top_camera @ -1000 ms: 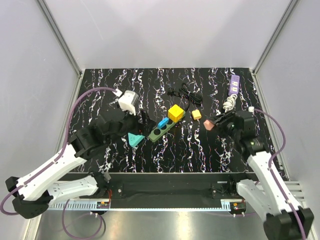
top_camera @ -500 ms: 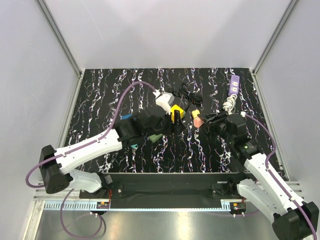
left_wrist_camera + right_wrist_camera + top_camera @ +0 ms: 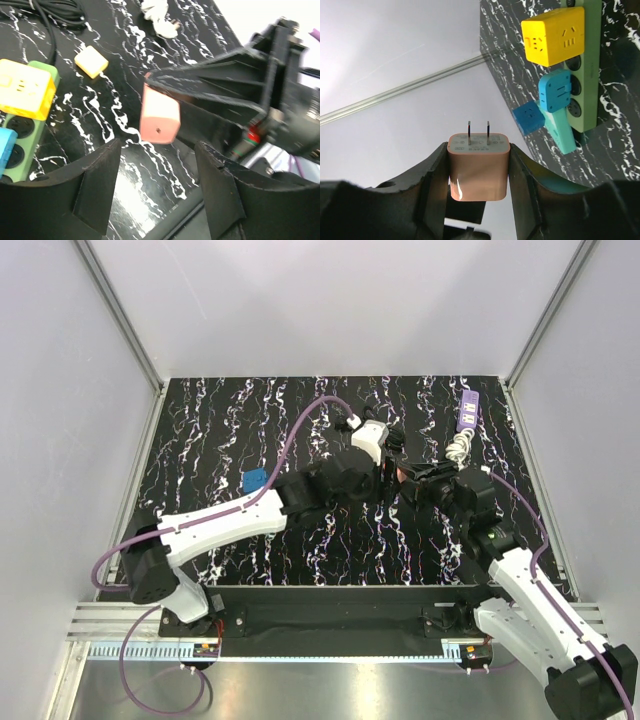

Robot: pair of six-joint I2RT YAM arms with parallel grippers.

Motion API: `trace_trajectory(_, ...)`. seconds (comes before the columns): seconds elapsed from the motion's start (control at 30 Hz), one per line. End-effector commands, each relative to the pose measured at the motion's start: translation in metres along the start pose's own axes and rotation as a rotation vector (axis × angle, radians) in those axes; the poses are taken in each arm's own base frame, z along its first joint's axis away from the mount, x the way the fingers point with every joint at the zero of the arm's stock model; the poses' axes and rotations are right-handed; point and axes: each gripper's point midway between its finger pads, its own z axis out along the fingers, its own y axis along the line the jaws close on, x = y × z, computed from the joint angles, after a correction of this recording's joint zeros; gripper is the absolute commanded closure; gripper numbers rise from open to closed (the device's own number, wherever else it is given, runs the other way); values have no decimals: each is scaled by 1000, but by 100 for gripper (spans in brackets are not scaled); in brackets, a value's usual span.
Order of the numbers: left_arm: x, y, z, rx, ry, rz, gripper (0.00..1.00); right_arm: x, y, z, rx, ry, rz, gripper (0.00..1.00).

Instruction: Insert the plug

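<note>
My right gripper is holding the salmon-pink plug [image 3: 160,117] while the teal piece [image 3: 561,131] lies on my left gripper's side, so I should pass the plug to my left gripper.
My right gripper [image 3: 478,150] is shut on a salmon-pink plug [image 3: 479,167], prongs pointing away from the wrist, held above the table. In the left wrist view the plug [image 3: 159,116] hangs between the right gripper's black fingers [image 3: 210,82]. My left gripper [image 3: 157,150] is open and empty, just in front of that plug. In the top view the two grippers meet at mid-table [image 3: 398,478]. The green power strip [image 3: 585,75] lies flat with a yellow cube plug [image 3: 553,35] and a blue plug [image 3: 557,90] in it; it also shows in the left wrist view [image 3: 20,145].
A teal piece [image 3: 560,127] and a blue cube [image 3: 529,117] lie beside the strip. A small yellow block [image 3: 91,61], a black cable [image 3: 50,7] and a white cord bundle [image 3: 457,445] lie behind. A purple power strip [image 3: 467,410] sits at the far right.
My left arm has swung from the left side across to mid-table, its open gripper now at the pink plug. My right gripper has shifted slightly left with the plug.
</note>
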Motion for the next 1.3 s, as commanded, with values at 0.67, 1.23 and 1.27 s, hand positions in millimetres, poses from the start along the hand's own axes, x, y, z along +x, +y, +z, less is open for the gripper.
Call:
trace_trajectory(0.67, -28, -28, 19, 85, -105, 20, 100, 16, 4, -2, -66, 95, 33, 62)
trace_trajectory(1.23, 27, 183, -142, -410, 238, -249, 100, 25, -31, -10, -68, 161, -222, 0)
trace_trajectory(1.27, 33, 193, -152, -421, 256, -278, 100, 25, -33, -8, -62, 164, -241, 0)
